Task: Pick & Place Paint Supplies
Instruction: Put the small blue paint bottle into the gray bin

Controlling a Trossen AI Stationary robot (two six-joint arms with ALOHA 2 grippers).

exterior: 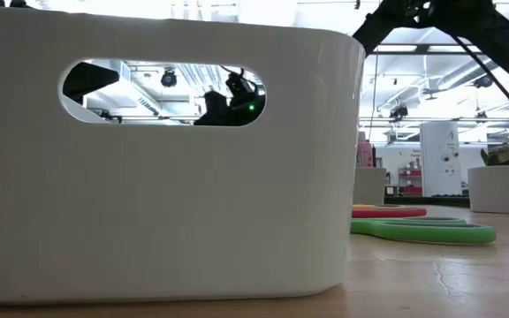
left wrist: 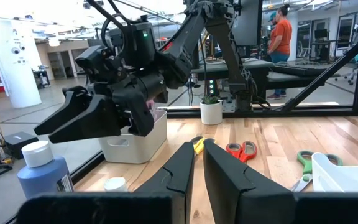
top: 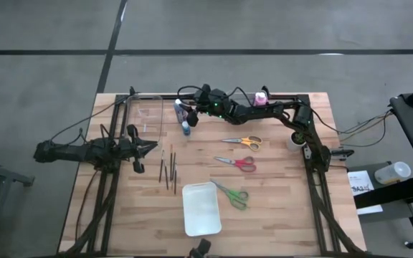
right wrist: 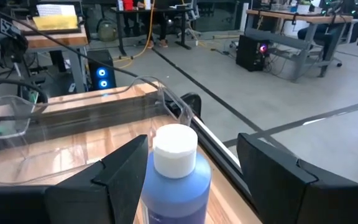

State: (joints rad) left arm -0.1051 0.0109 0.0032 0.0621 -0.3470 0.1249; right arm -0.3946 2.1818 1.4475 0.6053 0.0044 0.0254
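The short bottle stands in front of the tall blue bottle and is the one that belongs in the gray bin, so I should move my right gripper back and grab the short bottle's white cap next.
My right gripper is open at the table's far edge. Its fingers are above and short of the blue bottle with the white cap, which stands upright on its base. A short bottle stands just nearer, and a pink bottle stands at the far edge. The orange scissors, red scissors and green scissors lie flat mid-table, and thin dark brushes lie to their left. My left gripper waits slightly open at the left, above the wood.
A white bin sits near the near edge and fills the low view. A clear container stands at the far left beside the blue bottle. A white plant pot is by the right arm's base. A person stands in the room beyond.
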